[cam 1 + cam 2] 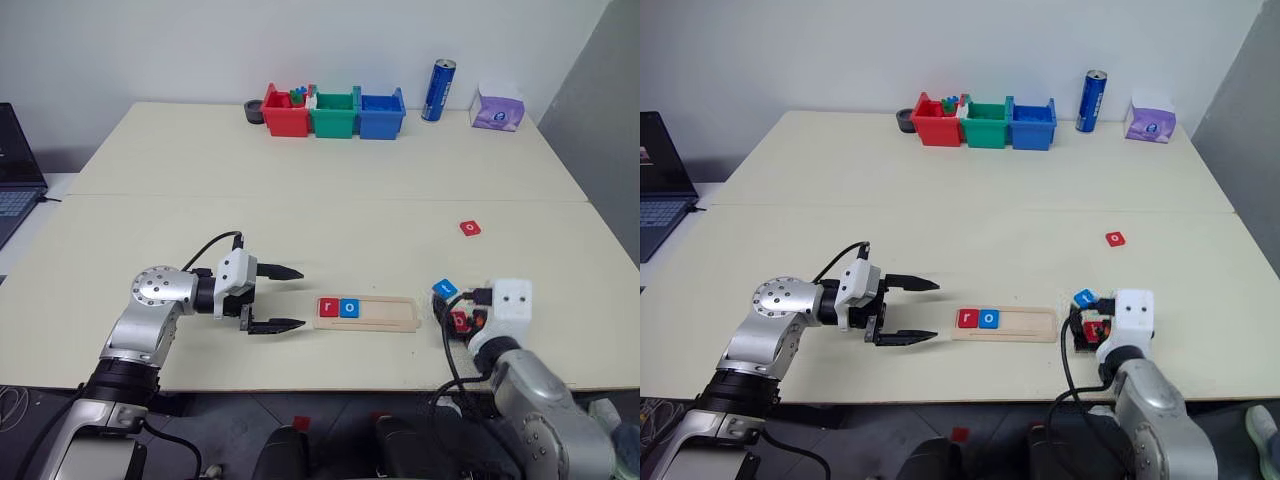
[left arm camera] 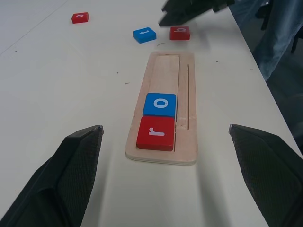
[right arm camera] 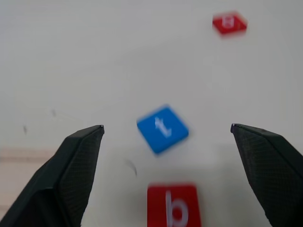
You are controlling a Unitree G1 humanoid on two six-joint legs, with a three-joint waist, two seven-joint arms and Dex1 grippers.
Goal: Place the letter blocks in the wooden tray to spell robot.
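The robot's right gripper has a finger beside the red "b" block's edge (image 3: 149,207) that must meet the blue "o" block, so it should turn and grip the near and far edges (image 3: 172,186).
The wooden tray (image 1: 390,314) lies near the table's front edge, with a red "r" block (image 1: 328,307) and a blue "o" block (image 1: 349,307) side by side at its left end. My left gripper (image 1: 301,297) stands open just left of the tray, pointing at it, holding nothing. Right of the tray lie a blue "t" block (image 3: 162,128) and a red "b" block (image 3: 173,205). My right gripper (image 3: 165,127) is open, its fingers apart on either side of these two blocks and gripping neither. A red "o" block (image 1: 470,228) lies farther back on the right.
Red (image 1: 285,112), green (image 1: 333,115) and blue (image 1: 381,115) bins stand in a row at the table's far edge. A blue can (image 1: 438,90) and a purple tissue pack (image 1: 498,108) stand to their right. A laptop (image 1: 15,170) sits at far left.
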